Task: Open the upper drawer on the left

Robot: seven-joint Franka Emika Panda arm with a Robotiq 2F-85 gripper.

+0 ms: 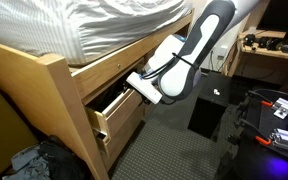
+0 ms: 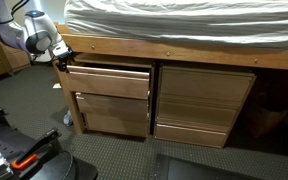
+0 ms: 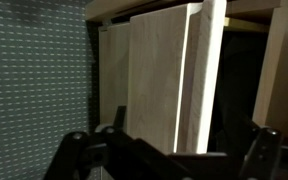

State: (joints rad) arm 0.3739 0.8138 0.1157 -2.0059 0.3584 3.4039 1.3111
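Observation:
I should move my gripper back inward over the dark gap (image 3: 239, 80), then lower it behind the drawer's front and pull, because it is too shallow over the upper drawer's front edge (image 3: 210, 72).
The upper drawer (image 2: 109, 78) of the left stack under the bed is light oak with a plain flat front. It stands pulled out a little way in both exterior views (image 1: 112, 104). My gripper (image 2: 62, 55) is at the drawer's top left corner, also seen in an exterior view (image 1: 144, 86). In the wrist view the drawer front (image 3: 162, 80) runs up the middle with the dark interior (image 3: 236, 90) beside it. My gripper (image 3: 179, 138) is open, its fingers spread on either side of the front's edge.
The lower drawer (image 2: 112, 110) sits below, also slightly out. A matching right stack (image 2: 204, 100) is closed. The bed frame and mattress (image 2: 174, 20) overhang the drawers. A black box (image 1: 211, 105) stands on the carpet, clothes (image 1: 29, 160) lie by the bedpost.

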